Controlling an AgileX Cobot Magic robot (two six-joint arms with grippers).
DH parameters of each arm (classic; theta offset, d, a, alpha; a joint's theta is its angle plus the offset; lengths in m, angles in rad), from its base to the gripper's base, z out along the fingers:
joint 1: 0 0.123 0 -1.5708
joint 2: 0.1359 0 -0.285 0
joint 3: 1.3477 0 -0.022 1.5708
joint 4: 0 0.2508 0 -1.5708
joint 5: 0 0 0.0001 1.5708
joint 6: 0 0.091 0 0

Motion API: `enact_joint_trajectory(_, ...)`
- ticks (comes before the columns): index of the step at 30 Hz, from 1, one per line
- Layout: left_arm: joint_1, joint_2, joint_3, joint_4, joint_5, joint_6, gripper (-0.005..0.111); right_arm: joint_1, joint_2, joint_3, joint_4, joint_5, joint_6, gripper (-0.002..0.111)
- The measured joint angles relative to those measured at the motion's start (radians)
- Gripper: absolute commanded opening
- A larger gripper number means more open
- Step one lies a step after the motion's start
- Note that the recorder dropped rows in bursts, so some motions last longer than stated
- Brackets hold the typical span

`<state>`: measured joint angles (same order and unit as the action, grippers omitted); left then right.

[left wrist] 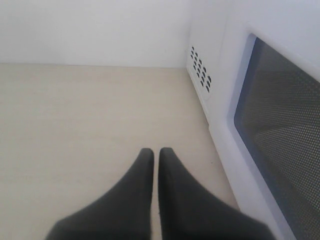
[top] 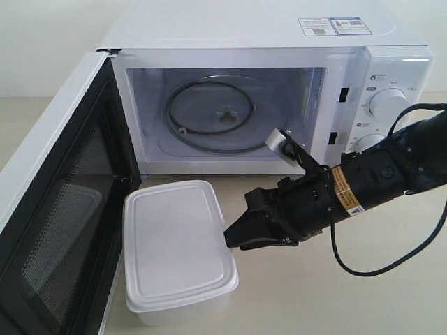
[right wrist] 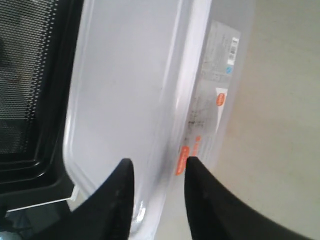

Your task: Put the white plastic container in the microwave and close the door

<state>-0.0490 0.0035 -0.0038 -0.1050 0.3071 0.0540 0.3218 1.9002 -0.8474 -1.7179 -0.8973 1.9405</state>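
Note:
The lid's rim (top: 186, 301) fits snugly over the container's sides, so the white plastic container (top: 180, 246) will come up in one piece, with its lid still shut, when the robot lifts the container's edge.
The white plastic container (top: 174, 244) sits lidded on the table in front of the microwave (top: 244, 28), whose cavity stands open with the glass turntable (top: 209, 115) bare. The door (top: 63, 209) is swung wide to the left, black mesh inner face showing. My right gripper (top: 234, 237) is open at the container's right edge; in the right wrist view its two fingers (right wrist: 159, 161) straddle the rim of the container (right wrist: 125, 90), one over the lid, one beside the labelled wall. My left gripper (left wrist: 155, 152) is shut on nothing, raised well above the table beside the door's outer window (left wrist: 280, 125).
Two round dials (top: 387, 103) sit on the microwave's right panel behind my right arm. The open door hems the container in on its left. Bare beige table (top: 363, 293) spreads to the right. Vent holes (left wrist: 200, 70) mark the microwave's side wall.

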Motion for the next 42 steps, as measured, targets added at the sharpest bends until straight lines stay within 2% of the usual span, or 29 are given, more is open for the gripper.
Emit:
enact_joint_trajectory(4, 0.000, 0.000, 0.000, 0.000, 0.000, 0.000, 0.004, 0.017, 0.016, -0.017, 0.003, 0.035, 0.000, 0.034)
enact_joint_trajectory(26, 0.000, 0.000, 0.000, 0.000, 0.000, 0.000, 0.004, 0.026, 0.082, -0.039, 0.024, -0.024, -0.017, 0.034)
enact_joint_trajectory(29, 0.000, 0.000, 0.000, 0.000, 0.000, 0.000, 0.004, 0.026, 0.082, -0.039, 0.025, -0.024, -0.018, 0.025)
enact_joint_trajectory(32, 0.000, 0.000, 0.000, 0.000, 0.000, 0.000, 0.004, 0.026, 0.082, -0.039, 0.029, -0.036, -0.018, 0.000)
enact_joint_trajectory(42, 0.000, 0.000, 0.000, 0.000, 0.000, 0.000, 0.004, 0.026, 0.038, -0.039, -0.003, -0.033, -0.022, 0.000)
